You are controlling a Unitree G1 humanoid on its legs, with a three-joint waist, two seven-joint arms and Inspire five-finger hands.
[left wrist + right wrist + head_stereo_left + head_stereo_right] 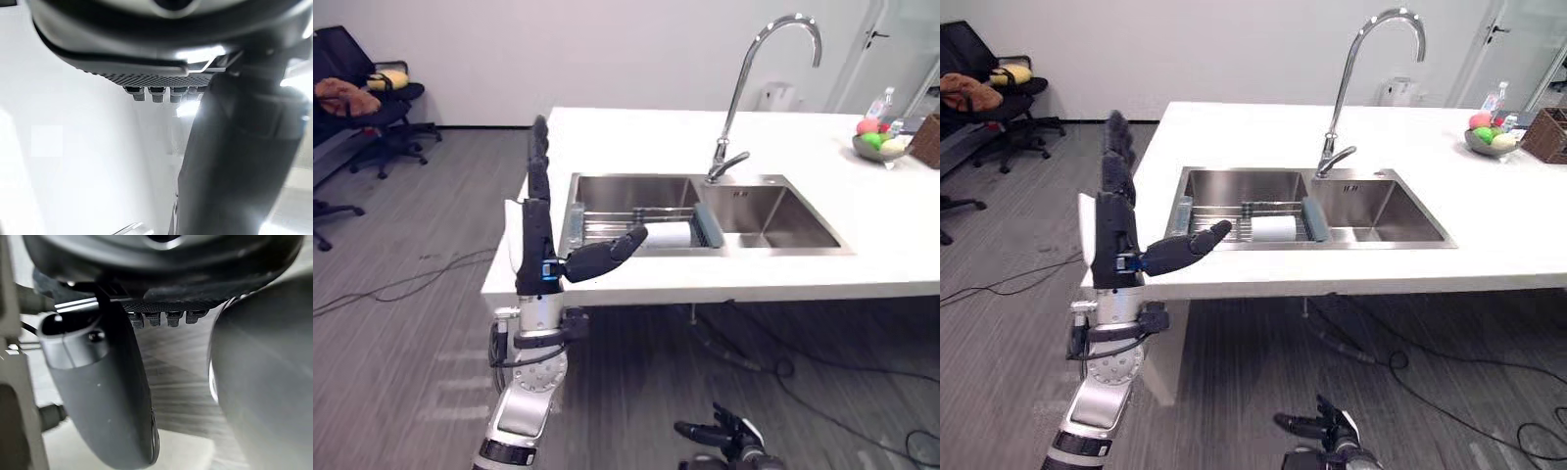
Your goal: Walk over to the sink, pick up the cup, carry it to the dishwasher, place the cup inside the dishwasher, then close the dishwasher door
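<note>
When I lift the white cup (668, 235), it should come free and leave the wire rack in place: the cup lies loose across the bars (607, 227).
A white cup (668, 233) lies on its side on a wire rack (607, 227) across the left basin of the steel sink (783, 217). My left hand (536, 230) is raised before the counter's left front corner. It is open, with the fingers straight up and the thumb (234, 161) pointing toward the rack, short of the cup. My right hand (726, 433) hangs low over the floor, open with fingers spread and nothing in it; its thumb (107, 391) shows against the grey floor.
The white counter (901, 235) runs to the right, with a tall curved faucet (744, 88) behind the sink and a fruit bowl (879, 143) at the far right. Black office chairs (372, 108) stand at the back left. Cables (773, 367) lie on the floor under the counter.
</note>
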